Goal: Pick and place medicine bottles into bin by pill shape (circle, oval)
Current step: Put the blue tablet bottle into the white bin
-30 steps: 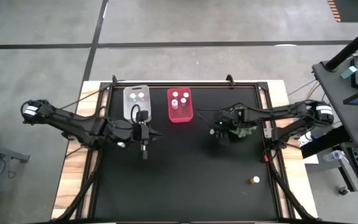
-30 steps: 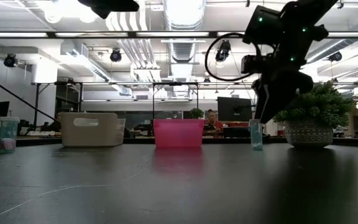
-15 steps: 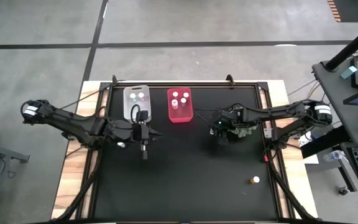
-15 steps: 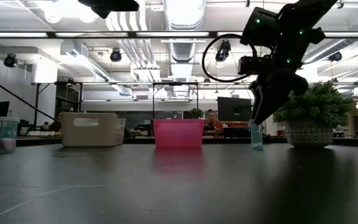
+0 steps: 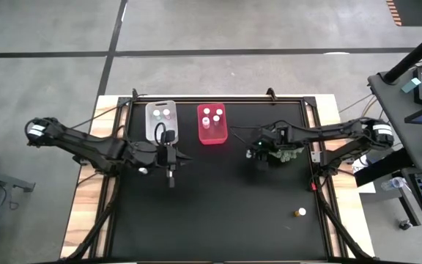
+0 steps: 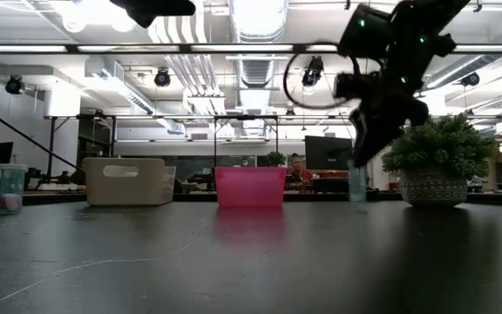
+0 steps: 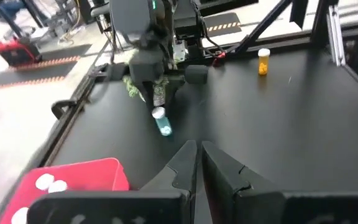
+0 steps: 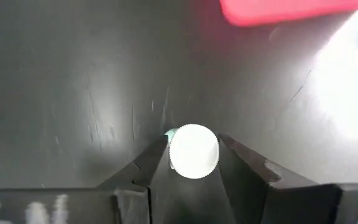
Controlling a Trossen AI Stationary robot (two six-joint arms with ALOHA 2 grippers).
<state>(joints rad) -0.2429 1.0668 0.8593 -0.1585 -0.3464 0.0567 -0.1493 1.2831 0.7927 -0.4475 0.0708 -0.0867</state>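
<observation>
I have the white cap (image 8: 194, 151) in my right gripper, and it hides the teal bottle's pills. So my left gripper should take the bottle first, and then my right gripper should grip its body (image 7: 164, 126).
My right gripper (image 8: 193, 149) is at the table's middle right, slanting down, shut on a small teal medicine bottle (image 7: 161, 122) with a white cap (image 8: 193, 150). The clear bin (image 5: 160, 117) and the red bin (image 5: 212, 123) stand at the far edge, each with white-capped bottles inside. An amber bottle (image 5: 300, 213) stands upright near the right front corner. My left gripper (image 7: 197, 149) hangs shut above the table, just in front of the clear bin, with nothing in it. My right gripper pinches the bottle's white cap (image 8: 174, 152) between its two fingers, one on each side. The fingers come from above, slanting down from the table's right side. The teal body hangs below the fingers (image 6: 356, 181); whether its base is clear of the table I cannot tell.
A green spiky plant in a pot (image 6: 438, 170) sits right beside my right gripper, toward the table's right edge. The dark tabletop (image 5: 218, 205) is bare in the middle and at the front, apart from the amber bottle.
My right gripper has closed its fingers onto the teal bottle while staying in place. In the low view the bottle now sits slightly higher than before.
</observation>
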